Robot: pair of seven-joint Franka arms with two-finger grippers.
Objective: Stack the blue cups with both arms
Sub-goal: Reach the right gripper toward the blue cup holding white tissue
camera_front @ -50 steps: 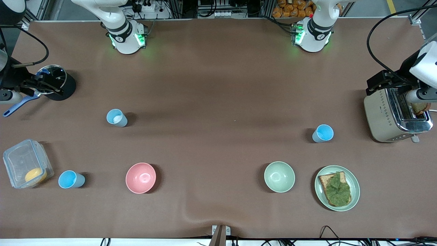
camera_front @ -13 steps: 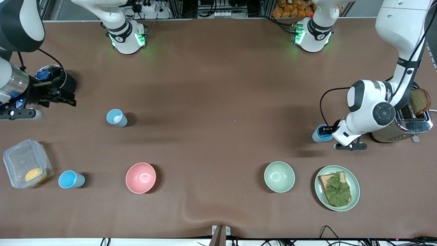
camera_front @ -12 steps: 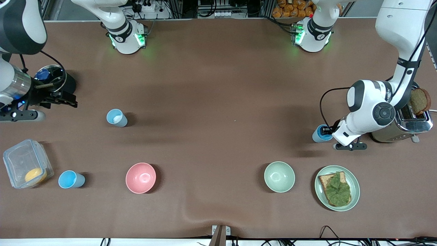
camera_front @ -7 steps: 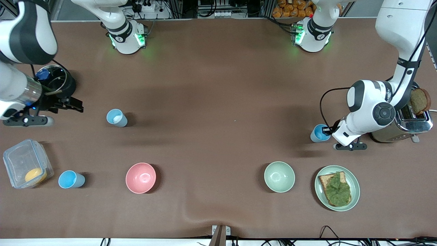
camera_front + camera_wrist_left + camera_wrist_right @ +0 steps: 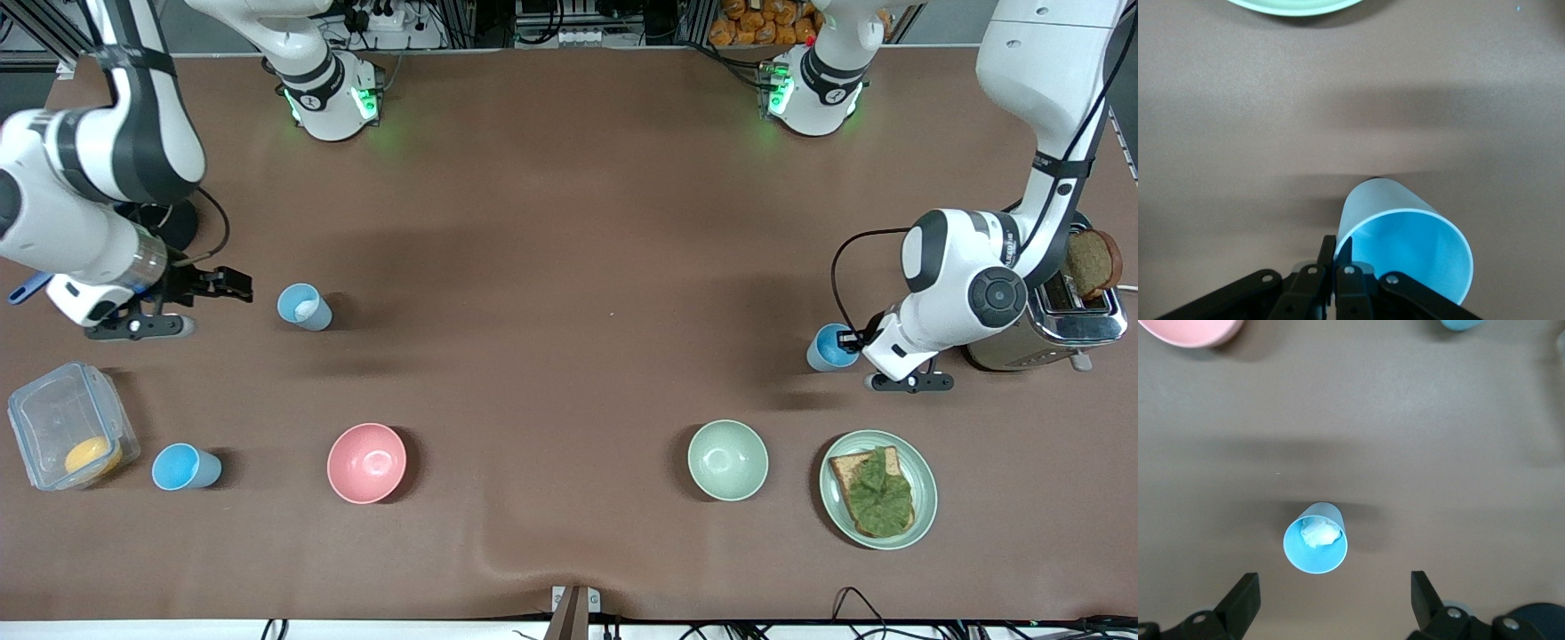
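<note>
The crumpled white thing [image 5: 307,310] is far down below the blue cup's rim [image 5: 1315,573], so it will travel along inside when the robot carries the cup.
Three blue cups stand on the brown table. One blue cup [image 5: 829,348] is near the toaster; my left gripper [image 5: 855,339] is shut on its rim, one finger inside and one outside, as the left wrist view shows on the cup [image 5: 1405,243] at my gripper [image 5: 1336,250]. A second blue cup [image 5: 303,307] holds something white; my right gripper [image 5: 238,285] is open beside it, toward the right arm's end. In the right wrist view this cup [image 5: 1315,538] lies just ahead of my open gripper [image 5: 1333,597]. A third blue cup [image 5: 183,468] stands nearer the front camera, beside a clear container.
A pink bowl [image 5: 366,462] and a pale green bowl [image 5: 727,460] stand nearer the front camera. A green plate [image 5: 836,502] holds toast with lettuce. A toaster [image 5: 1036,316] stands at the left arm's end. A clear container [image 5: 62,418] holds something orange. A black pot [image 5: 173,227] is mostly hidden by the right arm.
My right gripper has moved from the black pot to beside the cup with the white thing. My left gripper has nudged its cup slightly toward the right arm's end.
</note>
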